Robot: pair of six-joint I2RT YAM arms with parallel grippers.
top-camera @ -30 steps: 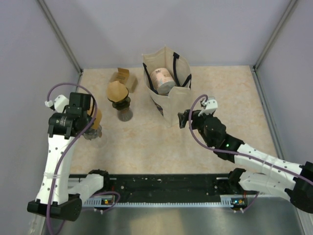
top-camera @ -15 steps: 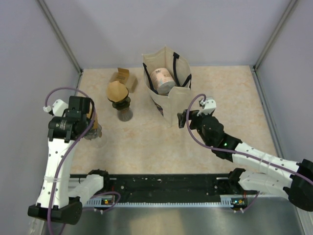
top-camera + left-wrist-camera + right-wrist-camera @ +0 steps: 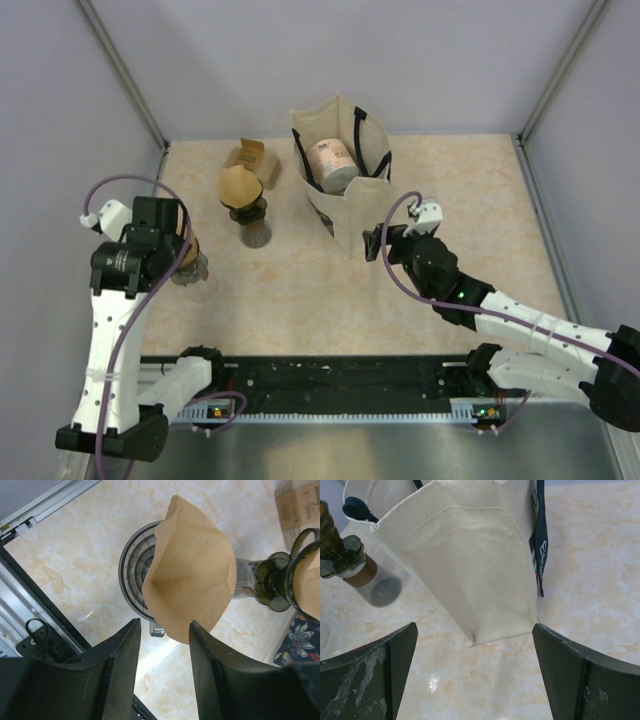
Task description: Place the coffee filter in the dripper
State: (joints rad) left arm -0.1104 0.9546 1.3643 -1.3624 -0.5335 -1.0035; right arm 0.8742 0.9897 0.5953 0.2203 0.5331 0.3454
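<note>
I should close my left gripper's fingers and press down inside the filter point(image 3: 190, 587) to seat it, because the coffee filter leans to one side and leaves the dripper's ribs point(image 3: 137, 566) uncovered.
A brown paper coffee filter point(image 3: 195, 580) sits opened as a cone in the clear glass dripper point(image 3: 131, 575), leaning toward its right side. In the top view the filter point(image 3: 195, 246) and dripper point(image 3: 190, 270) stand at the table's left. My left gripper point(image 3: 163, 642) is open just behind the filter's near edge, and its fingers point(image 3: 120, 660) hold nothing. In the top view my left gripper point(image 3: 172, 243) hovers over the dripper's left side. My right gripper point(image 3: 475, 630) is open and empty, facing the base of the tote bag point(image 3: 480, 565).
A second dripper with a brown filter stands on a clear glass carafe, also in the left wrist view point(image 3: 275, 585). A small cardboard box point(image 3: 250, 158) lies behind it. The cream tote bag point(image 3: 345, 190) holds a roll. Metal rail along the near edge point(image 3: 330, 385).
My left gripper has drawn back to the left and toward the near edge, leaving the filter resting in the dripper. The right arm has barely moved.
</note>
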